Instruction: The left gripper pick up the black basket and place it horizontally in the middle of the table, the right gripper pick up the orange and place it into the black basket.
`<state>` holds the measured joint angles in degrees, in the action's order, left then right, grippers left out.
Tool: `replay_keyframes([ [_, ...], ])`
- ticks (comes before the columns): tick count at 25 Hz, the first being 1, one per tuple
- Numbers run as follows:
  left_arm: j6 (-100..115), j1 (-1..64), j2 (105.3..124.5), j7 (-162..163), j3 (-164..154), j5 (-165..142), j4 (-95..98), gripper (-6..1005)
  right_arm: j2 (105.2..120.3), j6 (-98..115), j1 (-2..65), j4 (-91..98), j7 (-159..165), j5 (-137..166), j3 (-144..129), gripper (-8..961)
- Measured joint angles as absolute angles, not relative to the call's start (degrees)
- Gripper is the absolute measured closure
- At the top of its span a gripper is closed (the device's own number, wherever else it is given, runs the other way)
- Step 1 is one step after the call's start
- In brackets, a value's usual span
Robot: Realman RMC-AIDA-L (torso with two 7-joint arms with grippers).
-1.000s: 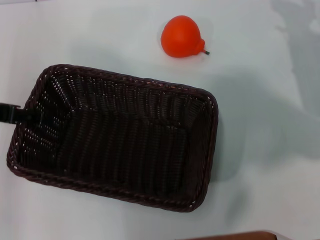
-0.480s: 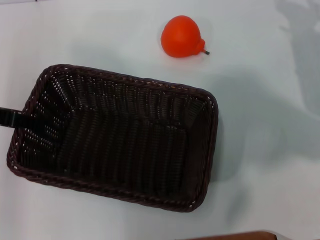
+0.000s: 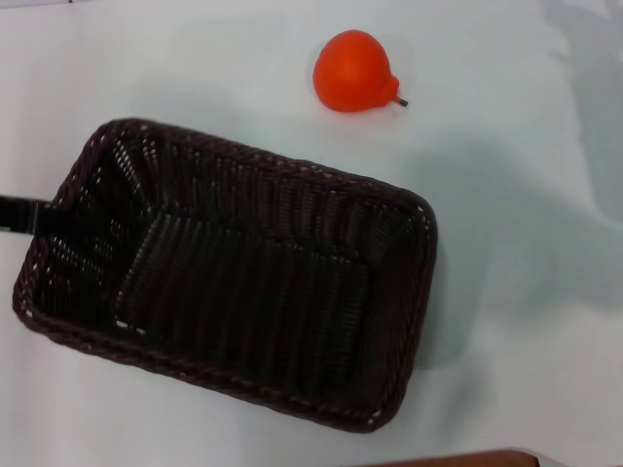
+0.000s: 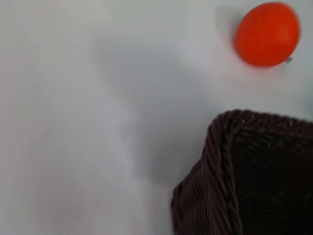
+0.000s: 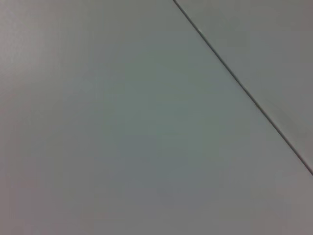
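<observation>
The black basket's free short end [image 3: 407, 316] angles away from the orange, so the robot's left gripper should first swing the basket straight, back toward the orange [image 3: 351, 72], and then open.
The black basket [image 3: 255, 160] lies empty on the white table [image 3: 516, 292], its long side running left to right and slightly skewed. My left gripper [image 3: 21, 215] shows only as a black finger at the basket's left short rim, shut on that rim. The orange [image 3: 355, 71] sits on the table beyond the basket, apart from it, stem pointing right. The left wrist view shows a basket corner [image 4: 220, 166] and the orange [image 4: 267, 33] farther off. The right gripper is out of view; its wrist view shows only a plain grey surface.
A brown edge [image 3: 458, 457] shows at the bottom of the head view. A grey shadow [image 3: 584, 58] falls on the table at the far right. White table surrounds the basket and the orange.
The basket has shifted and tilted: its right end moved right and a little nearer, and its left rim rose. The orange has not moved.
</observation>
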<state>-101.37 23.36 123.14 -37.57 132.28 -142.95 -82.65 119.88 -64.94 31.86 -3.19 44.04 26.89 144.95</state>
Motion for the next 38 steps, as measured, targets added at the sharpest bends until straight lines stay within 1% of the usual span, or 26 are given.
replay_keyframes([
  [6,-101.27,23.56,123.45,-32.87,137.72,-137.68,-82.75,820,119.88,-64.94,31.9,-3.22,44.09,26.89,145.05,27],
  [10,-100.19,23.35,123.88,-30.42,138.96,-135.12,-82.44,821,119.88,-64.94,31.97,-3.36,43.92,26.89,145.05,27],
  [19,-94.71,20.21,124.19,-26.44,139.43,-127.19,-82.03,821,119.84,-64.88,31.9,-3.78,43.88,26.89,145.33,27],
  [27,-84.37,15.29,124.48,-25.58,133.92,-119.87,-75.57,819,119.79,-64.86,31.84,-3.79,43.79,26.89,145.83,28],
  [38,-81.24,10.83,124.54,-26.12,129.78,-115.86,-73.93,807,119.79,-64.86,31.81,-3.87,43.77,26.89,145.81,28],
])
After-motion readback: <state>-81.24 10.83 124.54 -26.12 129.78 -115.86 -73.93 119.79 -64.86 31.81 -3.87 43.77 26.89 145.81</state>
